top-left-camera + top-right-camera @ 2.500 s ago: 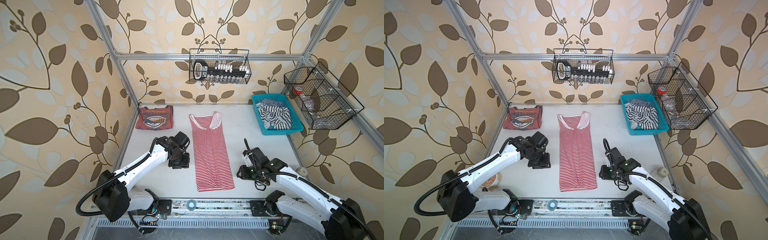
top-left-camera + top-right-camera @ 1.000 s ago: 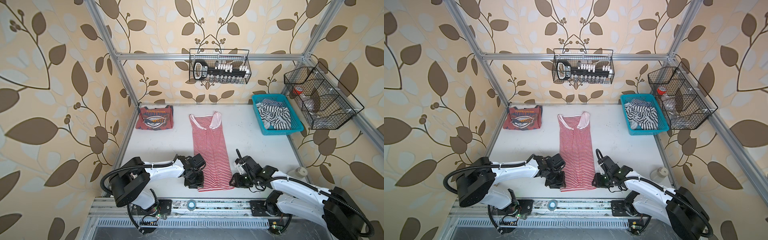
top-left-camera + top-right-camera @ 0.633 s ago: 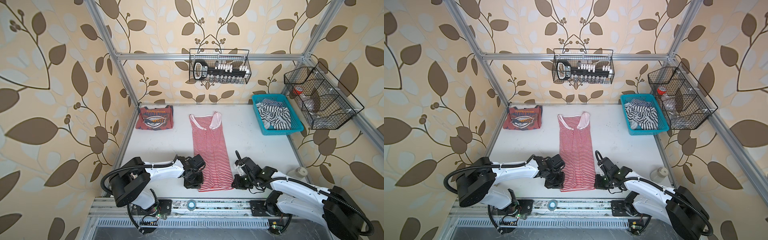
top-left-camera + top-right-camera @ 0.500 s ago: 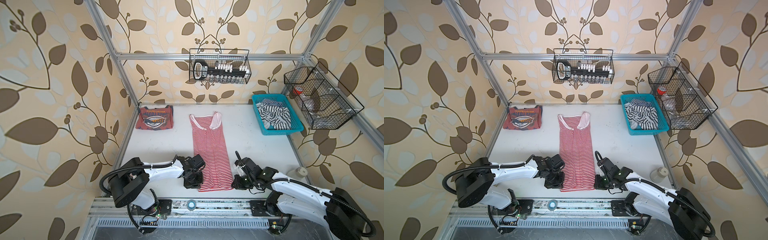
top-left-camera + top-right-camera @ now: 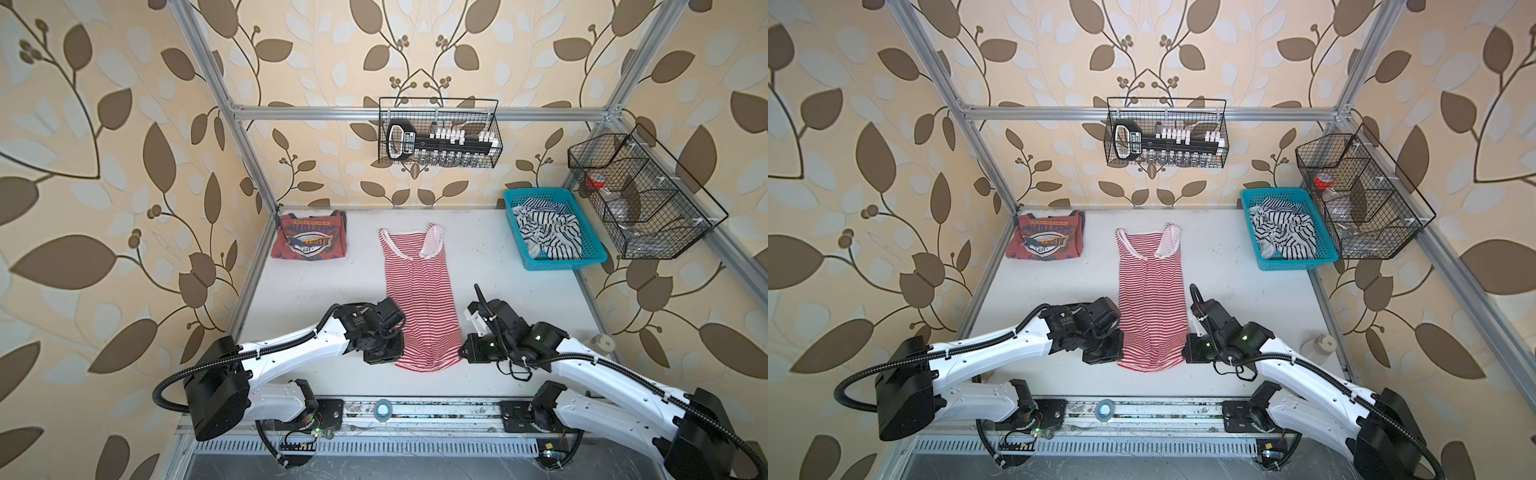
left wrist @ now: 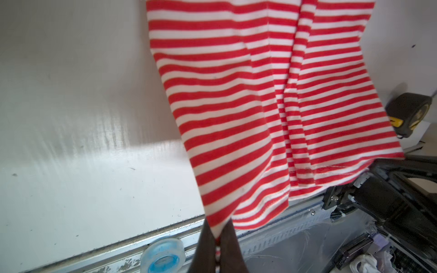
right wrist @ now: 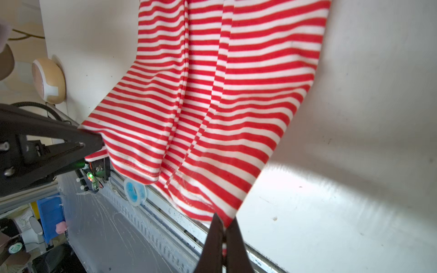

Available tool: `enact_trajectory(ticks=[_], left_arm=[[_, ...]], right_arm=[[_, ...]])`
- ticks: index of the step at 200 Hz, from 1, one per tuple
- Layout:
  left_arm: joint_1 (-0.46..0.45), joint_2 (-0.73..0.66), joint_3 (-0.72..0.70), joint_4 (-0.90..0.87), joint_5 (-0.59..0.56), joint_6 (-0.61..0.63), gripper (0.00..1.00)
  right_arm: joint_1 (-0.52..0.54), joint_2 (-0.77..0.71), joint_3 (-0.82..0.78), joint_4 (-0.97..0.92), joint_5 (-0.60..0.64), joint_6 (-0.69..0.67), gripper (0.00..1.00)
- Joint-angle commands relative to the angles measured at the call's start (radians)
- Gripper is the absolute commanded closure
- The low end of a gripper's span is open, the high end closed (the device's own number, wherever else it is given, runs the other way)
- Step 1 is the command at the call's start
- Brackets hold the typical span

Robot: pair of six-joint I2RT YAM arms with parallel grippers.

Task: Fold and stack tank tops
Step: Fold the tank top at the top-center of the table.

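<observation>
The striped tank top's hem corners [image 5: 405,360] are in both grippers and its sides are straight, so my left gripper keeps folding the hem over and lets go below its neckline [image 5: 414,269].
The red-and-white striped tank top [image 5: 419,291] [image 5: 1150,299] lies lengthwise mid-table, straps toward the back wall. My left gripper [image 5: 395,359] [image 6: 218,238] is shut on its near left hem corner. My right gripper [image 5: 461,357] [image 7: 224,234] is shut on the near right hem corner. The hem [image 6: 260,208] [image 7: 189,189] hangs between them, raised a little off the table and sagging in folds. The dusty red tank top [image 5: 309,241] [image 5: 1046,243] lies folded at the back left corner, graphic up.
A teal basket [image 5: 552,262] holding black-and-white striped cloth stands at the back right. Black wire baskets [image 5: 648,199] hang on the right and back walls. A blue tape roll [image 5: 382,409] sits on the front rail, and a white bottle [image 5: 602,343] stands at the right edge.
Both arms were already beside the shirt at its near hem a second ago. Within the last second both grippers shut on the hem corners, and the hem has lifted slightly.
</observation>
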Motion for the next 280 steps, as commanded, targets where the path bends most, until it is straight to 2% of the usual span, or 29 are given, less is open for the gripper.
enact_trajectory(ticks=[1, 40, 89, 176, 215, 280], left_arm=[[0.076, -0.001, 0.050, -0.060, -0.023, 0.051, 1.00], [0.214, 0.073, 0.143, -0.063, 0.041, 0.169, 1.00], [0.289, 0.255, 0.307, -0.095, 0.103, 0.278, 1.00], [0.449, 0.441, 0.504, -0.109, 0.207, 0.355, 1.00], [0.494, 0.540, 0.618, -0.150, 0.234, 0.400, 1.00], [0.553, 0.650, 0.724, -0.163, 0.279, 0.425, 1.00]], right_arm=[[-0.041, 0.053, 0.066, -0.028, -0.009, -0.078, 1.00], [-0.142, 0.164, 0.173, -0.023, -0.069, -0.170, 1.00], [-0.230, 0.316, 0.290, -0.006, -0.153, -0.243, 1.00], [-0.339, 0.613, 0.569, 0.001, -0.229, -0.316, 1.00], [-0.376, 0.709, 0.670, -0.015, -0.253, -0.333, 1.00], [-0.421, 0.837, 0.789, -0.031, -0.286, -0.357, 1.00]])
